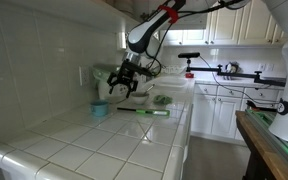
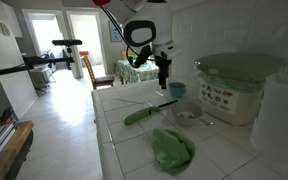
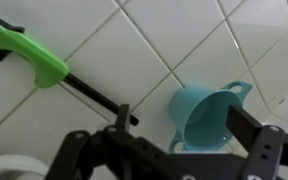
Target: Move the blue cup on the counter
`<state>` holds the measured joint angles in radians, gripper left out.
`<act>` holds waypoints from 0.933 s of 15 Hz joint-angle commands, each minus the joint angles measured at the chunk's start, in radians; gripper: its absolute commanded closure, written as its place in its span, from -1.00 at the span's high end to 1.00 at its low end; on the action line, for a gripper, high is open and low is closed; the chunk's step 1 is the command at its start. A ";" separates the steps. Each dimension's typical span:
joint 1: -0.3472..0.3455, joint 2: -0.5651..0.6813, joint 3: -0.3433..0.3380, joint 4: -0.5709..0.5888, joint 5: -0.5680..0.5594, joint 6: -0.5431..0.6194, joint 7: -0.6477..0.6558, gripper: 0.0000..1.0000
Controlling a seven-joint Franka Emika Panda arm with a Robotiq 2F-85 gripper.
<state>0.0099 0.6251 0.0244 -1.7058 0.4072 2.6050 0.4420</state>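
The robot's open gripper hangs off to one side, close to the utensil's black end [image 3: 106,103], so it should move over to the blue cup and pinch its near rim [image 3: 188,122].
The blue cup [image 3: 206,112] is a small teal cup with two little handles, and it stands on the white tiled counter [image 3: 134,40]. It shows in both exterior views [image 1: 100,110] [image 2: 177,90], close to the wall. My gripper [image 3: 184,118] is open and empty. It hangs above and a little to one side of the cup and does not touch it. In both exterior views the gripper [image 1: 119,90] [image 2: 164,80] points down a little above the cup.
A green long utensil [image 3: 29,52] [image 2: 147,113] [image 1: 149,112] lies on the counter beside the cup. A green cloth [image 2: 172,148] lies nearer the counter edge. A white appliance with a green lid [image 2: 234,88] stands against the wall. A small pale dish [image 2: 187,116] sits before it.
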 commanded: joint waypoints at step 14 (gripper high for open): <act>0.055 0.108 -0.061 0.106 -0.013 0.024 0.183 1.00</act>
<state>0.0359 0.7080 -0.0008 -1.6493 0.4069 2.6239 0.5514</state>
